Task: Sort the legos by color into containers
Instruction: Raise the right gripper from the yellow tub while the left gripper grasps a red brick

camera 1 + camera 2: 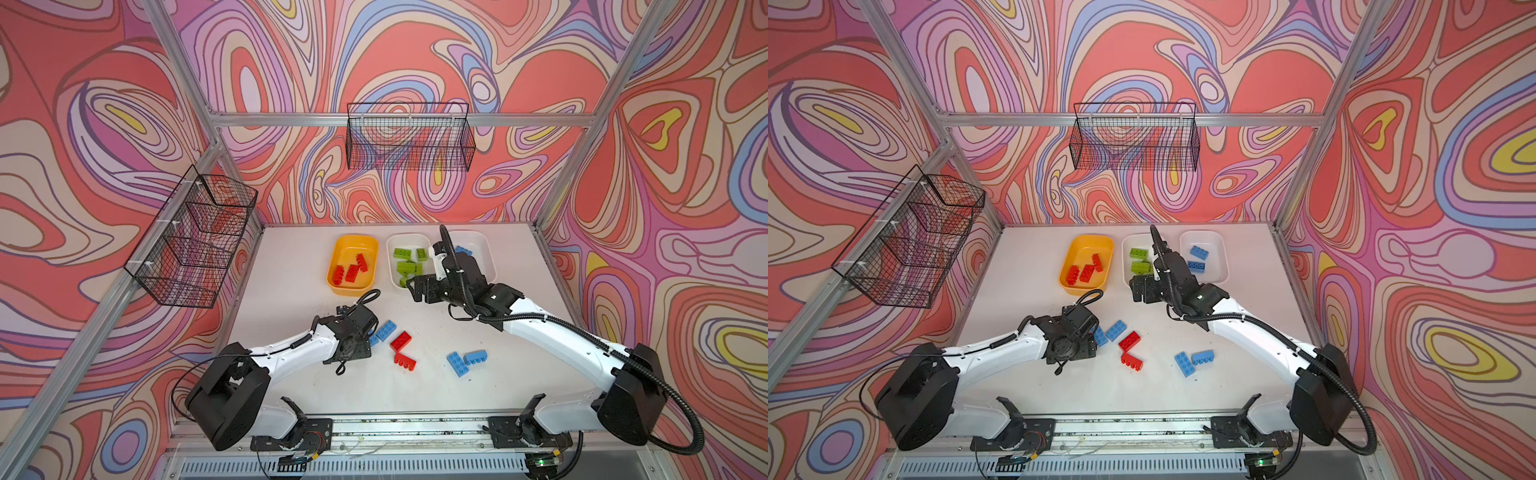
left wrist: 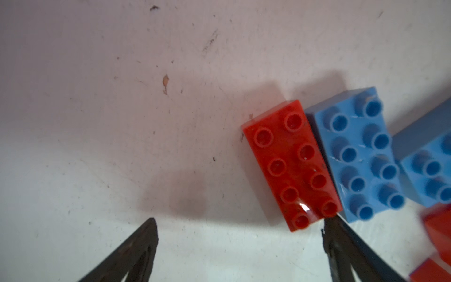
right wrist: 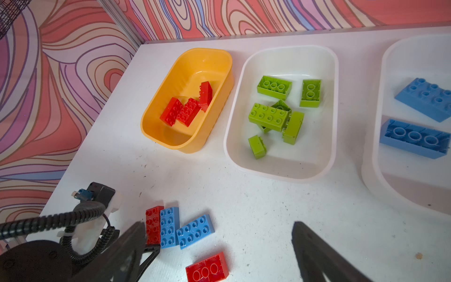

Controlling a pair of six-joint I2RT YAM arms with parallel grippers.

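The red lego lies flush (image 2: 324, 160) against the blue lego, so the robot's left gripper should wedge the end of one finger into the seam between the two and grasp the red lego's long sides (image 2: 294, 165).
My left gripper (image 2: 240, 227) is open, low over the table. One fingertip (image 2: 329, 223) is at the end of a red lego (image 2: 292, 166), which lies studs up against a blue lego (image 2: 356, 156). In both top views the left wrist hides these jaws. My right gripper (image 1: 416, 289) hangs open and empty in front of the containers. The yellow tub (image 1: 356, 238) holds red legos (image 3: 183, 111), the middle white tub (image 3: 283, 52) holds green legos (image 3: 268, 113), and the right white tub (image 1: 1221, 253) holds two blue ones (image 1: 1199, 252). Loose red (image 1: 401, 340) and blue legos (image 1: 457, 365) lie mid-table.
Two black wire baskets hang on the walls, one at the left (image 1: 191, 237) and one at the back (image 1: 409, 137). Aluminium frame posts stand at the table's corners. A rail (image 1: 395, 428) runs along the front edge with both arm bases on it.
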